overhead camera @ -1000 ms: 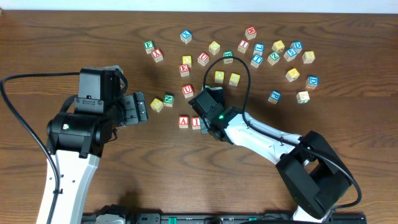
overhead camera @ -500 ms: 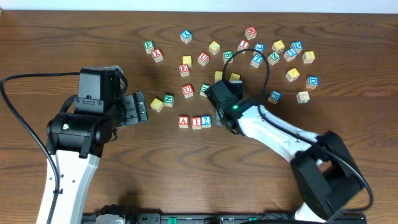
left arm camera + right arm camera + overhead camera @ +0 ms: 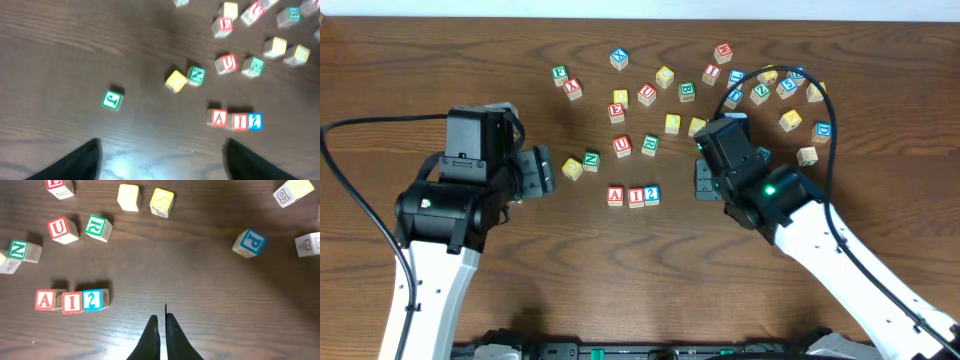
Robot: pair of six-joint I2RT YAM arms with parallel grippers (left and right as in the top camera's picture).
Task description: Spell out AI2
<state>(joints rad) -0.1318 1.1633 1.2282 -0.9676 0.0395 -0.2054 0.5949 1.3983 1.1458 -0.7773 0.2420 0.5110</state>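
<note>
A gap (image 3: 625, 197) lies between the red A block and the red I block. My left gripper should push on the A block's outer side (image 3: 609, 197) to close the gap.
A red A block (image 3: 615, 195), a red I block (image 3: 635, 196) and a blue 2 block (image 3: 652, 195) stand in a row on the wooden table, reading AI2, with a small gap between the A and the I. They also show in the right wrist view, A (image 3: 45, 300), I (image 3: 71, 302), 2 (image 3: 92, 300), and in the left wrist view, A (image 3: 218, 118), I (image 3: 239, 121), 2 (image 3: 254, 121). My right gripper (image 3: 704, 180) is shut and empty, to the right of the row, its fingertips (image 3: 163, 319) pressed together. My left gripper (image 3: 548, 170) is open and empty, left of the row; its fingers (image 3: 161, 150) are spread wide.
Several loose letter blocks lie behind the row: a red U (image 3: 622, 146), a green R (image 3: 650, 144), a green N (image 3: 591, 160), a yellow block (image 3: 572, 168), a blue P (image 3: 248, 242). More blocks are scattered at the back right (image 3: 790, 85). A green block (image 3: 112, 99) shows under the left wrist.
My right gripper has risen from the blue 2 block at the end of the row and has drawn back to the right. The left arm has not moved.
</note>
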